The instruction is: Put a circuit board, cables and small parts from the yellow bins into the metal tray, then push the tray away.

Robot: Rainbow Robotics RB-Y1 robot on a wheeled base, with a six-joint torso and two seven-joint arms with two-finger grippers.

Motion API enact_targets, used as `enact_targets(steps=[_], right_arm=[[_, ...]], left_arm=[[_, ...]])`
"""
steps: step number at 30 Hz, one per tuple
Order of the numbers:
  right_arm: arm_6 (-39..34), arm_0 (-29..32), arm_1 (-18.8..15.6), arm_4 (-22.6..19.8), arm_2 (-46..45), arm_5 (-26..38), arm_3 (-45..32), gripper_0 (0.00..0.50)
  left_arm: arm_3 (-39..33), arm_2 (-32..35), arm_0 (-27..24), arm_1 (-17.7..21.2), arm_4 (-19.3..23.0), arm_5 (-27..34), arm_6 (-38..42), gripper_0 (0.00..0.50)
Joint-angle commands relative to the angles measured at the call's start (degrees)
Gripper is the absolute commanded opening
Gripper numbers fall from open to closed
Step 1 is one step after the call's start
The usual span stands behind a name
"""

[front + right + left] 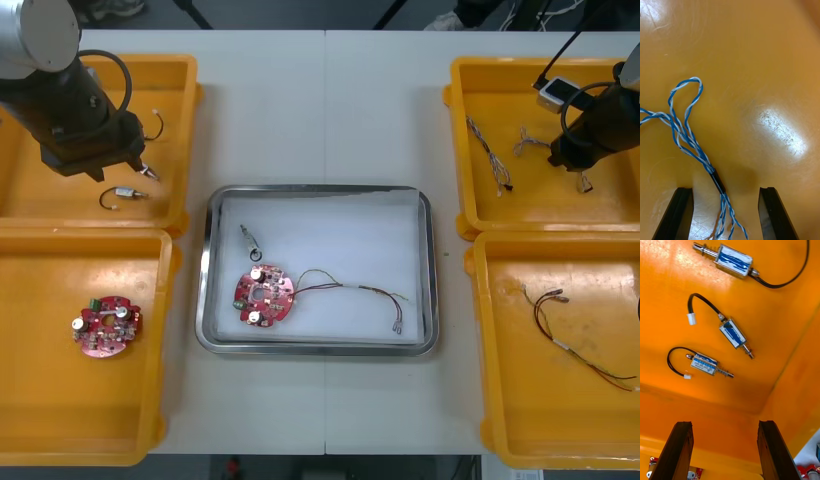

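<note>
My gripper will lift the twisted blue and white cable (531, 140), and the cable's open loops will stay together because the black sleeve (717, 182) binds the cable's wires.
The metal tray (318, 345), white inside, holds a red circuit board (264, 294), a small metal part (250, 240) and a red and yellow cable (355, 292). My right gripper (725, 213) is low over the floor of the far right yellow bin (480, 80), open. A twisted blue and white cable (688, 138) lies on the bin floor, its black sleeve (718, 180) between the fingers and untouched. My left gripper (724, 450) hangs open above the far left bin (170, 70). Three small metal parts (733, 333) with black leads lie beyond its fingers.
The near left bin (40, 400) holds another red circuit board (105, 325). A red and dark cable (575, 335) lies in the near right bin (500, 400). More cables (492, 155) lie in the far right bin. Bare table stretches beyond the tray.
</note>
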Motion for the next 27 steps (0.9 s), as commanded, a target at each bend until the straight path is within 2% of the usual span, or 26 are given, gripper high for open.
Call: enact_targets(steps=[1,2,4,5,6,7,17,22,27], right_arm=[[0.7,0.7,1.1,-0.4,-0.3,-0.5,-0.4,0.488],[0.7,0.8,1.1,-0.4,-0.2,-0.5,-0.4,0.450],[0.7,0.8,1.1,-0.5,0.0,-0.5,-0.3,0.311],[0.7,1.0,1.1,-0.4,0.1,-0.5,-0.4,0.155],[0.7,1.0,1.1,-0.4,0.2,-0.5,-0.4,0.035],[0.7,1.0,1.1,-0.4,0.2,-0.5,-0.4,0.000],[0.7,1.0,0.9,0.4,1.0,1.3,-3.1,0.000],[0.7,1.0,0.3,1.5,1.2,8.7,-9.0,0.000],[0.7,1.0,-0.9,2.1,0.4,19.3,-16.2,0.000]], left_arm=[[2.7,2.3,-3.4,2.1,-0.6,-2.0,1.4,0.500],[3.7,2.3,-3.4,2.1,-0.7,-2.5,3.0,0.500],[4.9,2.3,-3.5,2.1,-0.7,-3.2,4.6,0.500],[5.4,2.2,-3.4,2.1,-0.7,-3.8,5.5,0.500],[5.8,2.1,-3.4,2.1,-0.7,-4.3,6.5,0.500],[6.1,2.0,-3.4,2.1,-0.7,-4.5,7.0,0.500],[11.3,-1.8,-3.5,2.0,-0.2,-10.9,14.6,0.500],[13.4,-1.9,-3.5,1.8,-0.2,-12.5,14.9,0.500],[15.8,-2.5,-3.4,1.6,0.0,-15.0,15.1,0.500]])
